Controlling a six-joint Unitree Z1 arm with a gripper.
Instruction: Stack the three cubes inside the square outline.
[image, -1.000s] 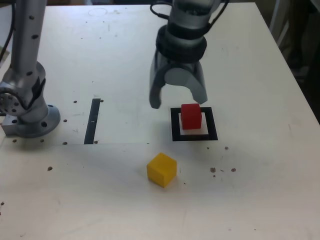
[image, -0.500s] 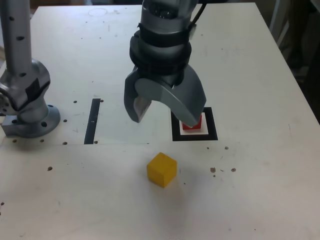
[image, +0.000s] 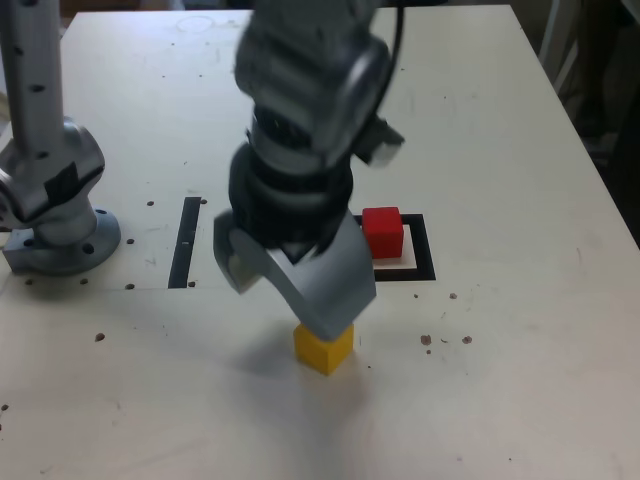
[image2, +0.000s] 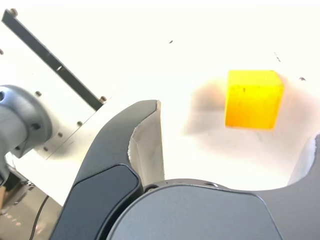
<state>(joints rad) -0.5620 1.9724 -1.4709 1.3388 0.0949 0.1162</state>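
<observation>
My gripper will find the remaining cube (image: 346, 97) hidden behind the arm (image: 305, 120), because only the red cube and the yellow cube show around the arm.
The red cube (image: 382, 232) stands alone inside the black square outline (image: 425, 262), right of centre in the exterior view. Nearer the front edge, the yellow cube (image: 322, 350) sits on the white table and is partly covered by my gripper (image: 285, 300). The gripper hangs just above it, open and tilted, holding nothing. In the wrist view the yellow cube (image2: 252, 99) lies ahead of the gripper (image2: 235, 135), closer to one finger than the other and touching neither.
A straight black strip (image: 184, 242) lies on the table at the exterior view's left, beside the arm's round metal base (image: 60, 240). Small dark specks dot the tabletop (image: 500, 400). The wrist view shows the strip (image2: 50, 60) too.
The gripper left the red cube in the outline and swung toward the front of the table, ending over the yellow cube. Its jaws stayed open on the way.
</observation>
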